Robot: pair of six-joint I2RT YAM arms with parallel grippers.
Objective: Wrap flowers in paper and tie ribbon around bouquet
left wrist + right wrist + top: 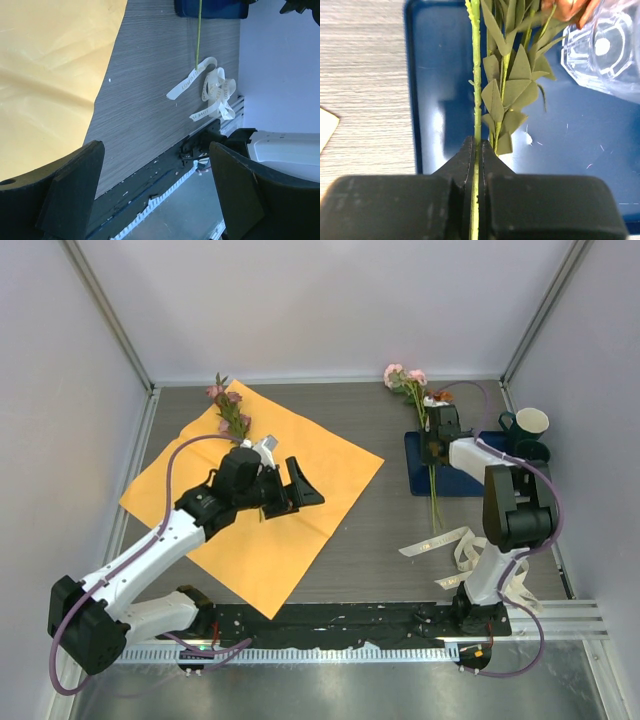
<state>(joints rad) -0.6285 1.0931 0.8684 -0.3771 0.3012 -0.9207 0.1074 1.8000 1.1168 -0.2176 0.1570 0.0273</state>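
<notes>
I expect the pink flower [404, 377] to come away by itself when I carry it to the orange paper, because the brownish-orange bloom [441, 396] sits apart from the pink blooms.
The orange paper [262, 502] lies flat on the left of the table, and also fills the left wrist view's upper left [45, 75]. One pink flower sprig [230, 412] rests on its far corner. More flowers [405, 380] lie across a blue tray [420, 472], their long stem [476, 90] running toward me. My right gripper [436, 446] [476, 150] is shut on that stem, beside the leaves [507, 92]. My left gripper [296, 496] [157, 192] hangs open over the paper with nothing in it. The cream ribbon [448, 543] [212, 90] curls near the right arm's base. No wrapped bouquet shows.
Two dark green mugs, one cream inside [530, 425], stand at the right wall by the tray's right end. A clear glass piece [605, 47] and a brownish-orange bloom [567, 9] sit on the tray [437, 100]. The black mounting rail [350, 620] runs along the near edge.
</notes>
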